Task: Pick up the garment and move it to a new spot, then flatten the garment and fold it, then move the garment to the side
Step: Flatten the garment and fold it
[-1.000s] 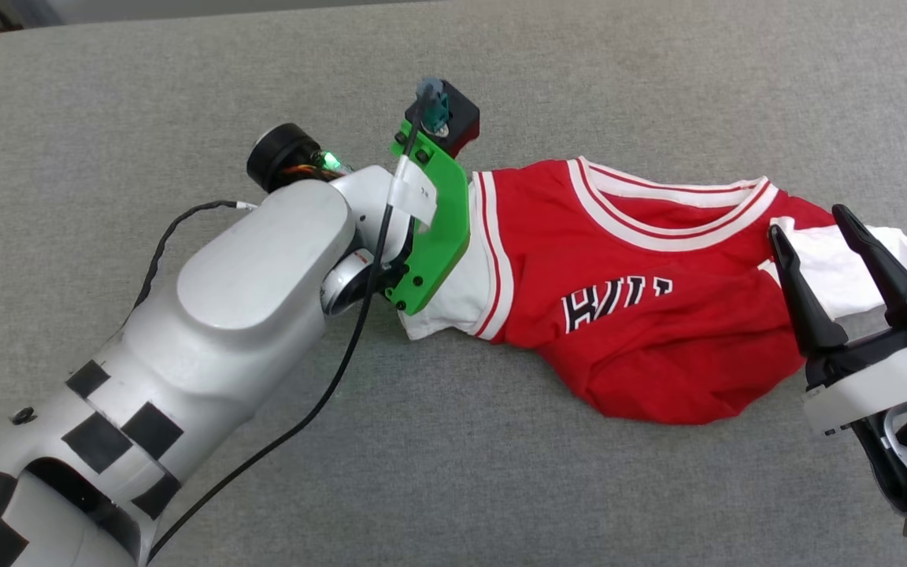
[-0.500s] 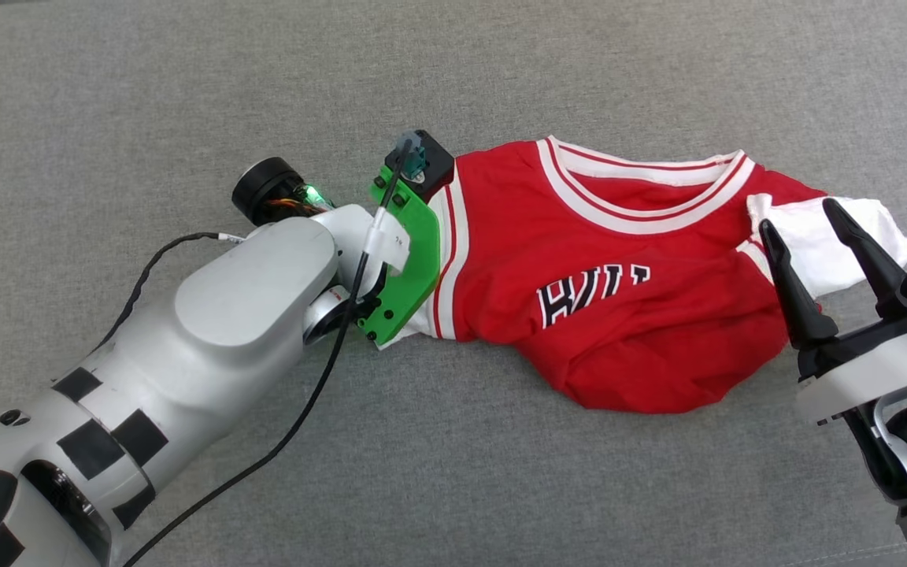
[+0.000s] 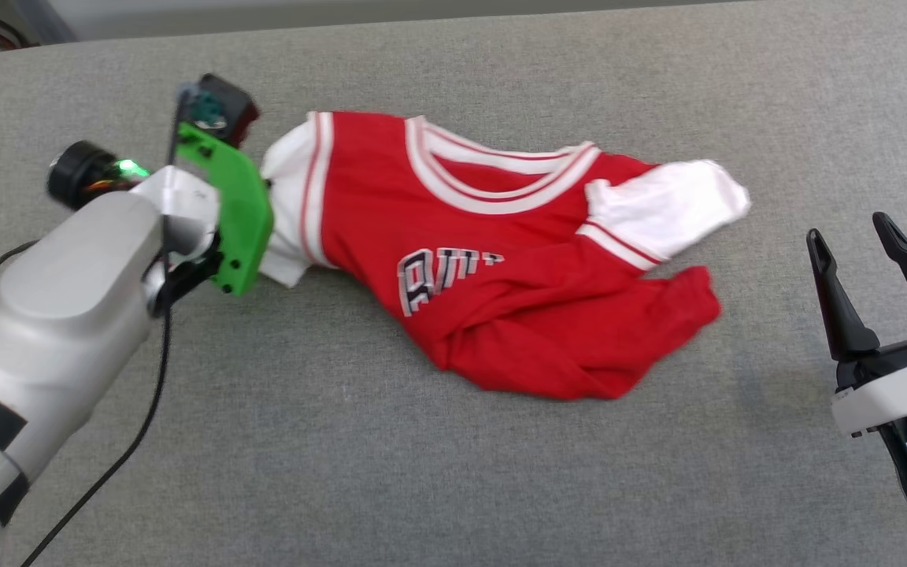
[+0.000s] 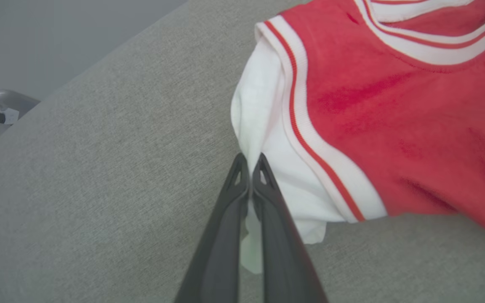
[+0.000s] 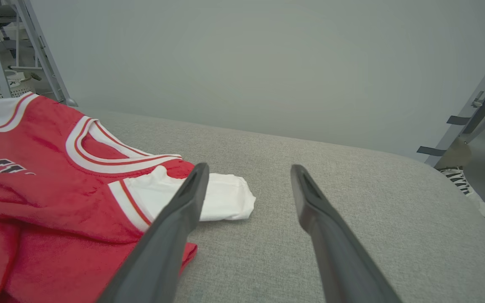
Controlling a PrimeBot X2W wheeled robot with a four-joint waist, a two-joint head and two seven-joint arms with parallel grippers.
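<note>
The black lettering goes under a red fold (image 3: pixel 523 276), so more hidden letters will show on the garment when I pull the white sleeve (image 3: pixel 675 206).
The garment (image 3: pixel 501 276), a red jersey with white sleeves and striped trim, lies crumpled on the grey surface, its black lettering partly folded. My left gripper (image 4: pixel 250 162) is shut on the edge of one white sleeve (image 4: pixel 263 126), with cloth pinched between the fingers. In the head view the left arm's green wrist bracket (image 3: pixel 237 213) covers those fingers at the garment's left end. My right gripper (image 3: pixel 847 225) stands open to the right of the garment, apart from it. In the right wrist view the right gripper (image 5: pixel 249 166) has the other white sleeve (image 5: pixel 209 198) behind its left finger.
The grey padded surface (image 3: pixel 453 472) extends on all sides of the garment. A black cable (image 3: pixel 154 378) hangs from my left arm. Past the surface's far right edge are a striped shoe (image 5: pixel 457 176) and metal frame legs (image 5: pixel 470 113). A wall is behind.
My left gripper has shut on the white sleeve and drawn the garment to the left, away from my right gripper, which stays open. The head view has also shifted.
</note>
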